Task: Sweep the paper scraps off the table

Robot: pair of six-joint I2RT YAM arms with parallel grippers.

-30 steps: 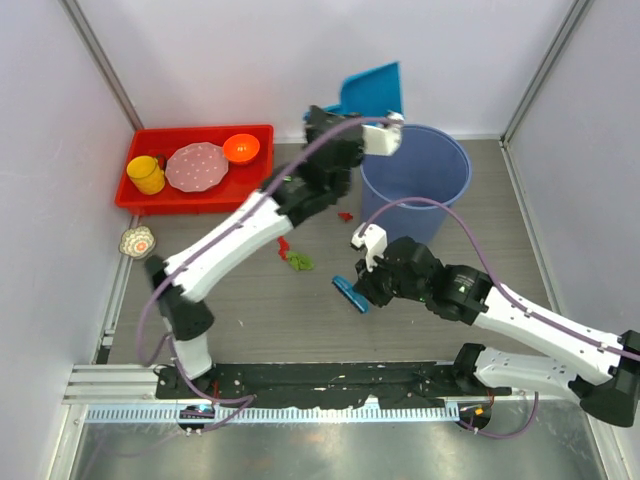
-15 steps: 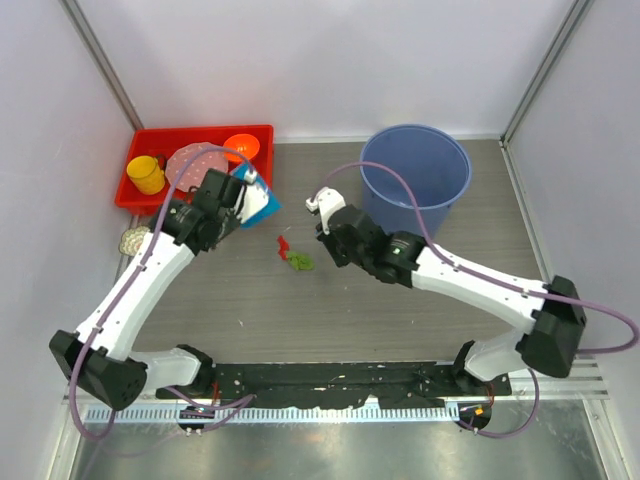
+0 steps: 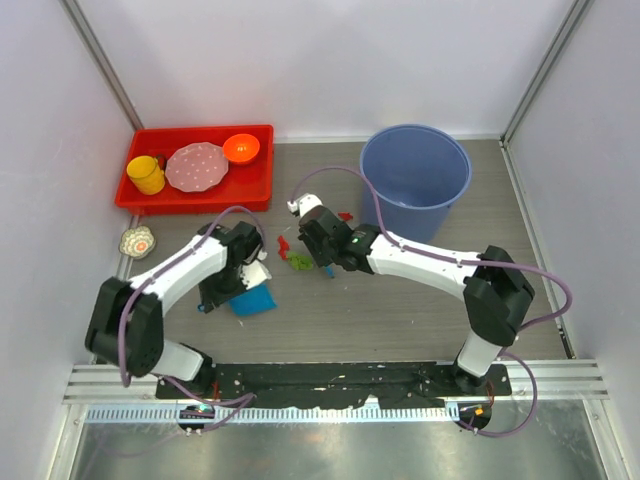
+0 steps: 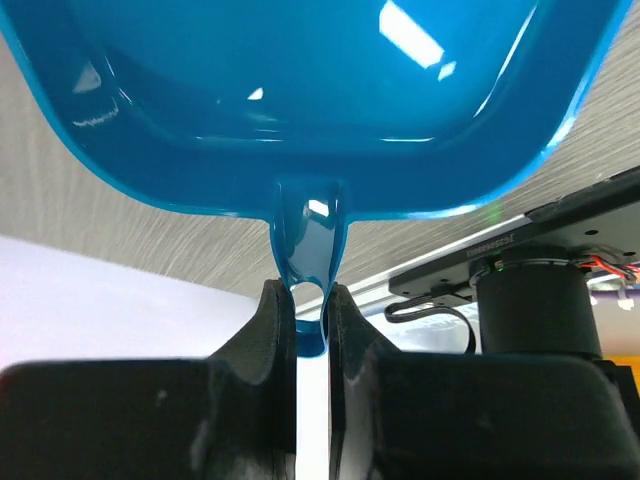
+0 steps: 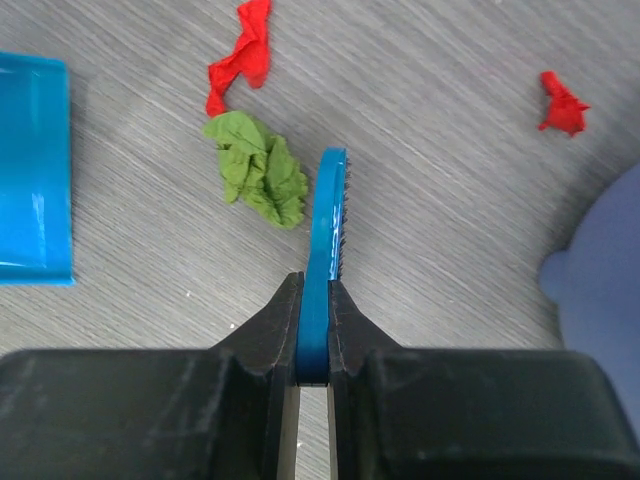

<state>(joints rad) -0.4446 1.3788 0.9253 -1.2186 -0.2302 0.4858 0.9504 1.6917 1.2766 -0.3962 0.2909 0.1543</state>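
My right gripper needs to sweep the red scrap (image 3: 283, 246) and the green one by it into the dustpan. The red one lies past the brush's tip, so the gripper should first reach beyond that red scrap.
On the table (image 3: 400, 310) lie a green paper scrap (image 3: 298, 262) and a red one (image 3: 283, 245) side by side, with another red scrap (image 3: 346, 215) near the bin. My right gripper (image 3: 324, 256) is shut on a blue brush (image 5: 328, 215), whose bristled head stands just right of the green scrap (image 5: 258, 170). The red scraps (image 5: 243, 55) (image 5: 562, 103) lie beyond it. My left gripper (image 4: 310, 300) is shut on the handle of the blue dustpan (image 4: 300, 90). The dustpan (image 3: 255, 300) rests low, left of the scraps.
A blue bin (image 3: 440, 205) stands at the back right, its wall close to the brush (image 5: 605, 290). A red tray (image 3: 200, 192) with a plate, cup and bowl sits at the back left. A small patterned dish (image 3: 137, 241) lies by the left rail.
The left arm carried the dustpan from above the bin, past the tray, down to the table left of the scraps. The right arm brought the brush leftward up against the green scrap.
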